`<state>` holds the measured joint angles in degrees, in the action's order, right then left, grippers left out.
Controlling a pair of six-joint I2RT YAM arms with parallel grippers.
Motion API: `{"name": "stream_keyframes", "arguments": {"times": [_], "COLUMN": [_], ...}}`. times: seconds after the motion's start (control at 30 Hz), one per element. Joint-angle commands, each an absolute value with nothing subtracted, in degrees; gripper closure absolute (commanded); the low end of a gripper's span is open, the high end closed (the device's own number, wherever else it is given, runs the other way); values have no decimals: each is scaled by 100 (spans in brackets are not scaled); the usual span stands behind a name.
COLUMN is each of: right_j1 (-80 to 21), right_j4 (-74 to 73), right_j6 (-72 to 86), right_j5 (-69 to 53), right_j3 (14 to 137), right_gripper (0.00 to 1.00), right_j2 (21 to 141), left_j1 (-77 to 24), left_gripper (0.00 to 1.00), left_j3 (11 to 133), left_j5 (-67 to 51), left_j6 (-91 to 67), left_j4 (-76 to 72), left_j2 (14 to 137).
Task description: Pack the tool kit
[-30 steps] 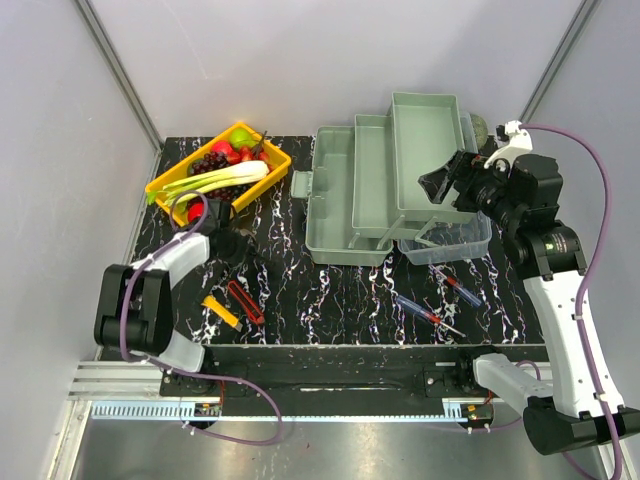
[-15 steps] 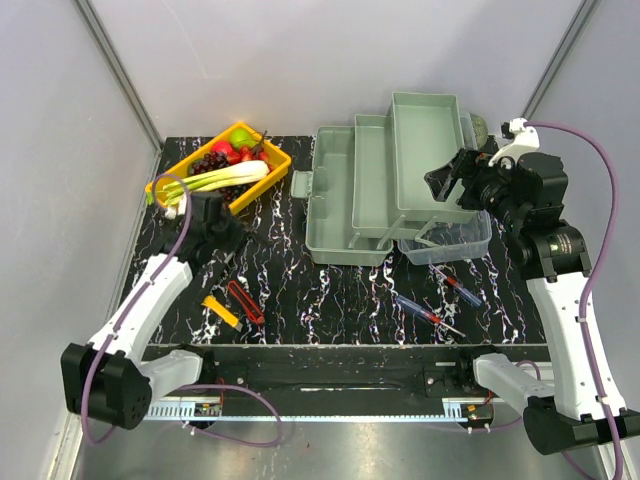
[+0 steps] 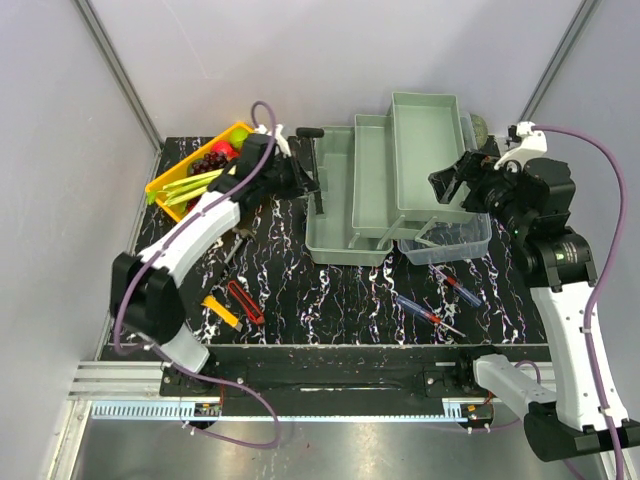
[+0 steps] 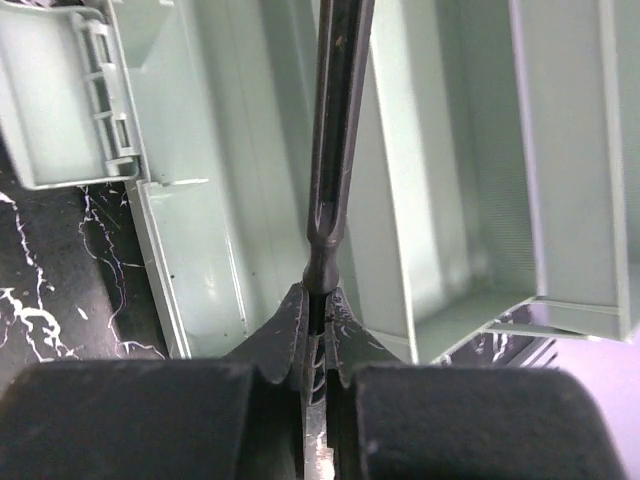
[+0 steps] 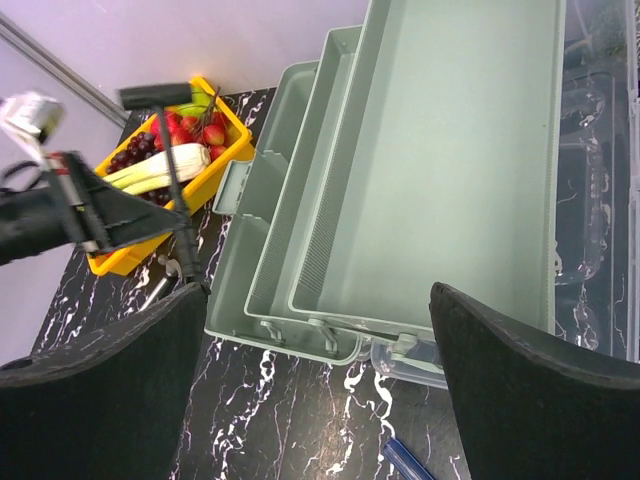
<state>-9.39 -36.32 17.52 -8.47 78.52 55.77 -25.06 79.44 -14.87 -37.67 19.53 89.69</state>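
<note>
The black T-shaped tool (image 3: pixel 314 160) is lined up with the long, empty bottom compartment (image 3: pixel 338 195), so the robot's left gripper should keep going into it and let go of the tool on the compartment's bottom.
The pale grey-green toolbox (image 3: pixel 350 200) stands open at the back, its fold-out trays (image 3: pixel 425 140) stepped up to the right and its clear lid (image 3: pixel 450 243) lying at the right. My left gripper (image 3: pixel 298 178) is shut on a black T-shaped tool (image 3: pixel 312 150) and holds it level at the box's left end. In the left wrist view the gripper (image 4: pixel 322 300) pinches the tool's shaft (image 4: pixel 338 120) over the bottom compartment (image 4: pixel 250 200). My right gripper (image 3: pixel 450 185) is open and empty above the trays (image 5: pixel 440 150). Screwdrivers (image 3: pixel 428 314) and red and yellow cutters (image 3: pixel 243 300) lie on the table.
A yellow tray (image 3: pixel 168 187) of fruit and vegetables stands at the back left, and also shows in the right wrist view (image 5: pixel 125 255). A small metal tool (image 3: pixel 238 240) lies on the black marbled table (image 3: pixel 330 290) near the left arm. Grey walls close in the back and sides.
My left arm has swung up and right, from the table beside the yellow tray to the toolbox's left end, and now holds the black tool. The right arm has barely moved.
</note>
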Motion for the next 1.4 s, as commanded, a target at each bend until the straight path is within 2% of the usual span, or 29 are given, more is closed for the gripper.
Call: {"name": "stream_keyframes", "arguments": {"times": [0.0, 0.37, 0.63, 0.83, 1.13, 1.37], "right_j1": [-984, -984, -976, -976, -976, -976], "right_j4": [-3639, -3788, -3779, -3797, -3806, -3841], "right_j6": [1644, 1503, 1520, 1512, 1512, 1477], "right_j5": [-642, -413, -369, -343, -325, -325], "right_j3": [7954, 7937, 7919, 7928, 7910, 7928], "right_gripper": [2, 1, 1, 1, 1, 1], "right_j2": [5362, 5247, 5309, 5309, 5335, 5317], "left_j1": [-2645, -2988, -3243, -3349, -3340, -3349], "left_gripper": [100, 100, 96, 87, 63, 60], "left_j3": [8472, 8982, 9500, 9738, 9756, 9651], "left_j5": [-2003, -1776, -1380, -1793, -1767, -1092], "left_j6": [-3068, -3137, -3936, -3990, -3964, -3823], "left_j4": [1486, 1485, 1933, 1898, 2057, 2372], "left_j2": [9648, 11117, 11750, 12146, 12287, 11656]}}
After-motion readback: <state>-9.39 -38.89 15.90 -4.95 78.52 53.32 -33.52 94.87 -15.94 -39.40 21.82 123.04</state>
